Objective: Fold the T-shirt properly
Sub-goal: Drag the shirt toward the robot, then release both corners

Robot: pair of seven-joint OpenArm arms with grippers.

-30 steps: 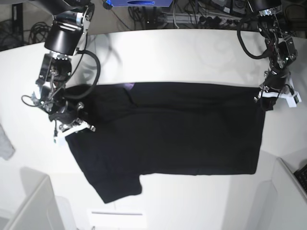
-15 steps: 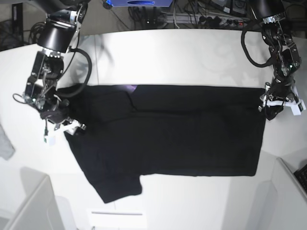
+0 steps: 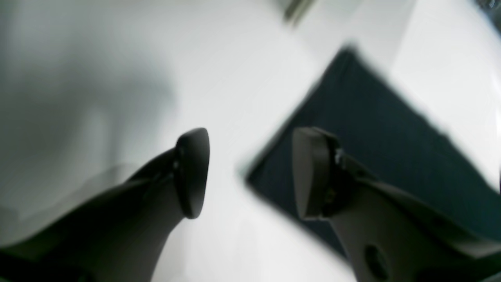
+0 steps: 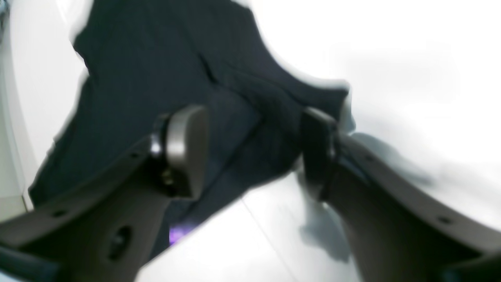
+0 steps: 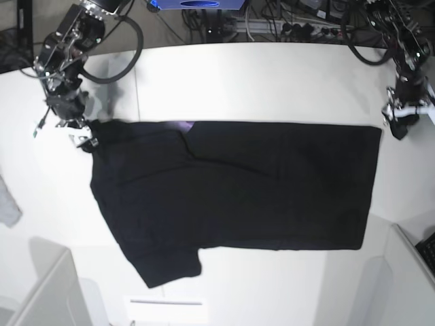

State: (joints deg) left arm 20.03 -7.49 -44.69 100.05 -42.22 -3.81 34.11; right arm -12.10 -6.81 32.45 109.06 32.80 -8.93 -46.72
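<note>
The black T-shirt [image 5: 172,267] is lying near the front edge. My left gripper should grab its near corner [image 5: 375,133] and help pull the T-shirt back before folding.
The black T-shirt [image 5: 231,190] lies spread flat on the white table [image 5: 272,81], one sleeve pointing to the near left, and a sliver of purple print [image 5: 183,124] shows at its far edge. My right gripper [image 5: 68,129] hovers open just off the shirt's far-left corner. In the right wrist view its fingers [image 4: 184,152] stand apart above the dark cloth [image 4: 156,78], holding nothing. Beyond the far-right corner my left gripper [image 5: 404,115] is open too. In the blurred left wrist view the shirt corner [image 3: 372,129] lies below the spread pads [image 3: 313,176].
A small grey cloth scrap [image 5: 8,204] lies at the left table edge. White bins stand at the near left [image 5: 41,285] and near right [image 5: 408,272]. A white sheet [image 5: 166,309] sits at the front edge. Cables [image 5: 272,20] run behind the table.
Both grippers have opened, let go of the shirt's far corners and drawn up and outward. The far edge now lies straighter and flat on the table.
</note>
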